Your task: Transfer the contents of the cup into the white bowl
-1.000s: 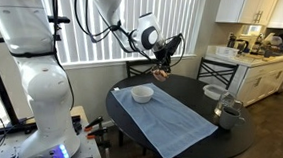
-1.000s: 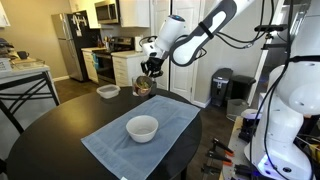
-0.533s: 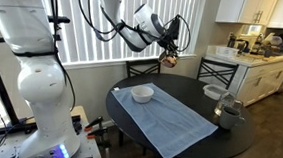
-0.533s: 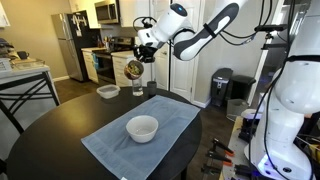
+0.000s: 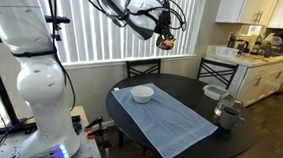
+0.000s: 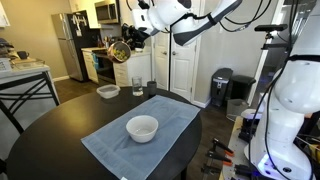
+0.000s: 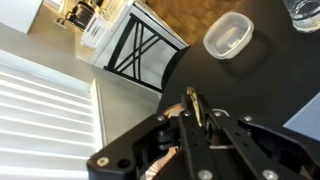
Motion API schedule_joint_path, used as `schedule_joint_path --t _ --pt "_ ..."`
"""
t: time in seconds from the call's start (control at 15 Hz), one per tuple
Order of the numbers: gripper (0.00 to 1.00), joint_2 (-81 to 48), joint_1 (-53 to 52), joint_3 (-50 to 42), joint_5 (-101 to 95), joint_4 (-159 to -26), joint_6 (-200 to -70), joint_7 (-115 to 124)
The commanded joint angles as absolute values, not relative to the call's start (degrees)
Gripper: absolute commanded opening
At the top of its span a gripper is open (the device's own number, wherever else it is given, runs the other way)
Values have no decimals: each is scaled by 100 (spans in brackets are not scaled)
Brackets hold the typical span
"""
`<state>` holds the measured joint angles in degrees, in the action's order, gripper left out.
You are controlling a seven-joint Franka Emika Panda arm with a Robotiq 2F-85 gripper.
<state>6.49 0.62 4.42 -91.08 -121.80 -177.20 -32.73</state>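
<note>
I should pull the cup back and bring it down toward the white bowl point(image 6: 142, 127) before pouring, since my gripper holds the cup high up point(image 6: 121, 50) and past the bowl.
The small copper-brown cup point(image 5: 166, 42) is held in my gripper point(image 5: 164, 35), high above the round table by the window blinds. In an exterior view the cup point(image 6: 119, 51) hangs tilted in the gripper point(image 6: 126, 44). In the wrist view the cup's rim point(image 7: 192, 100) stands pinched between the jaws of the gripper point(image 7: 196, 120). The white bowl point(image 5: 142, 92) sits on a blue cloth point(image 5: 169, 119), far below the cup; it also shows in the exterior view from the table's opposite side point(image 6: 142, 127). I can see the cup's yellow-green contents in an exterior view.
A smaller pale bowl point(image 5: 213, 91) point(image 6: 107, 91) point(image 7: 227, 35) and a grey mug point(image 5: 227, 113) point(image 6: 151, 88) stand on the dark table point(image 5: 192, 143). A drinking glass point(image 6: 137, 86) stands near them. Chairs point(image 5: 218, 70) stand at the table's far side.
My gripper has risen steeply with the cup, from just above the table's far edge to well above it, and the cup has tilted.
</note>
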Motion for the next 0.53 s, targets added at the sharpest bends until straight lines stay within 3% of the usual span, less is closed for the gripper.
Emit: schedule_joint_path --t 0.0,0.47 --pt "2 656 -23 522 -10178 -12069 -17783 -1712" --pt "3 -139 90 286 -9871 -12624 -19129 -883"
